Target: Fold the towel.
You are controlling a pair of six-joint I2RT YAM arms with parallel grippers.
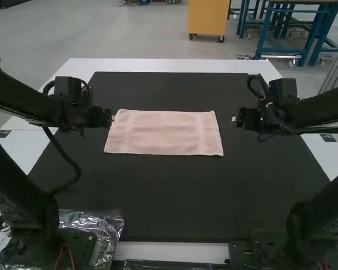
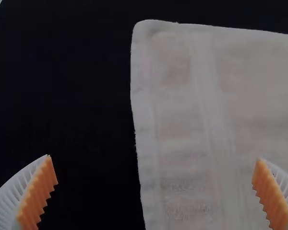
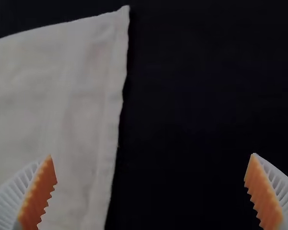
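The long, thin far edge of the pink towel is lying flat on the mat. The towel will sag in the middle when I lift its far corners.
A pink towel lies flat as a wide rectangle across the middle of the dark mat; whether it has been folded I cannot tell. My left gripper is by its left edge, near the far left corner. Off the towel's right edge, a short gap away, is my right gripper. In the left wrist view the left gripper stands wide open over the edge of the towel. The right gripper is likewise open in the right wrist view, with the towel's side edge between its fingers and nothing gripped.
The dark mat covers most of the white table. Crumpled clear plastic lies beside the left arm's base at the near left. A dark bar runs along the near edge between the two arm bases.
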